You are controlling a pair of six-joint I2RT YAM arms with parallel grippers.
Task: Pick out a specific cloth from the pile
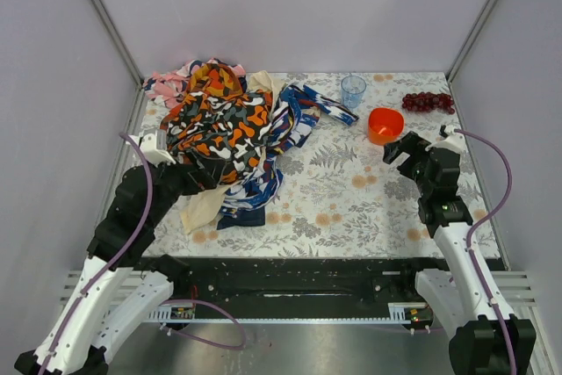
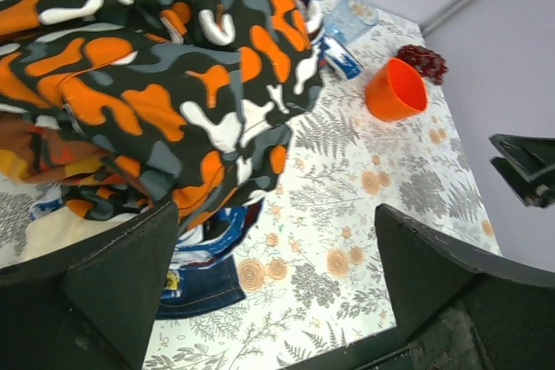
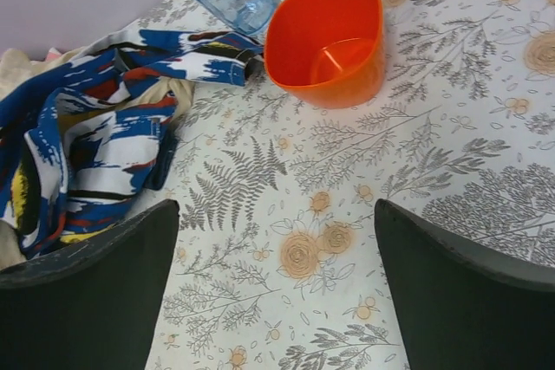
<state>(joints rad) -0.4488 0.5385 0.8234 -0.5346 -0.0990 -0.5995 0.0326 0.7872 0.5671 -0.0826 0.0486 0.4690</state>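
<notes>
The camouflage cloth is on top of the navy denim cloth (image 1: 242, 218), and the camouflage cloth's edge is free. I should go on moving my left gripper to that edge (image 1: 262, 136) until the fingers close on it.
The pile (image 1: 219, 125) lies at the table's back left, with the orange-black-white camouflage cloth (image 2: 173, 84) on top. Only a small navy denim hem of the cloth (image 2: 204, 288) sticks out at the pile's front edge, also in the top view (image 1: 239, 215); the remainder of it is buried. My left gripper (image 2: 273, 292) is open and empty, raised well above the pile's front-left part (image 1: 200, 175), its left finger beside the camouflage cloth and the denim hem in its wrist view. My right gripper (image 3: 277, 301) is open and empty over bare tablecloth, near the orange cup (image 1: 399, 151).
A blue-and-white printed cloth (image 3: 87, 145) trails right from the pile. An orange cup (image 1: 385, 124), a clear cup (image 1: 353, 90) and red grapes (image 1: 428, 101) stand at the back right. Walls close in the table's sides and back.
</notes>
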